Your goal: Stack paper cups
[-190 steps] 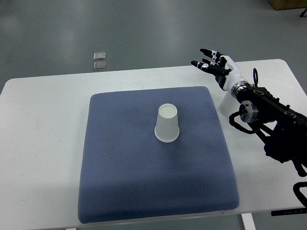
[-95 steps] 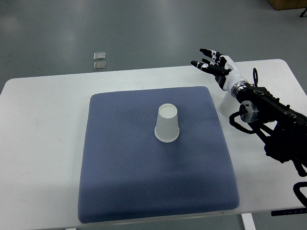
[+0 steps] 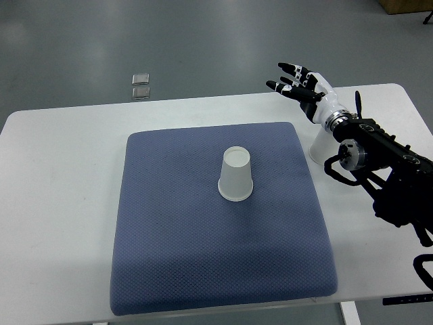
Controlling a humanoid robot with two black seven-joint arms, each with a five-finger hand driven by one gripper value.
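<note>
My gripper will slide the second white cup [image 3: 324, 147] almost all the way down over the other when I stack them, because the white paper cup tapers [image 3: 236, 173] toward its top.
A white paper cup [image 3: 236, 174] stands upside down near the middle of the blue mat [image 3: 169, 237]. A second white cup [image 3: 317, 148] stands on the white table just right of the mat, mostly hidden under my right forearm. My right hand [image 3: 296, 82] is raised above the table's far edge, up and left of that cup, fingers spread and holding nothing. The left arm does not show.
The white table [image 3: 61, 203] carries the mat. Two small grey squares [image 3: 141, 85] lie on the floor beyond the table's far edge. My black right arm [image 3: 392, 176] crosses the table's right side.
My right hand has risen slightly and shifted a little toward the far edge. The cups have not moved.
</note>
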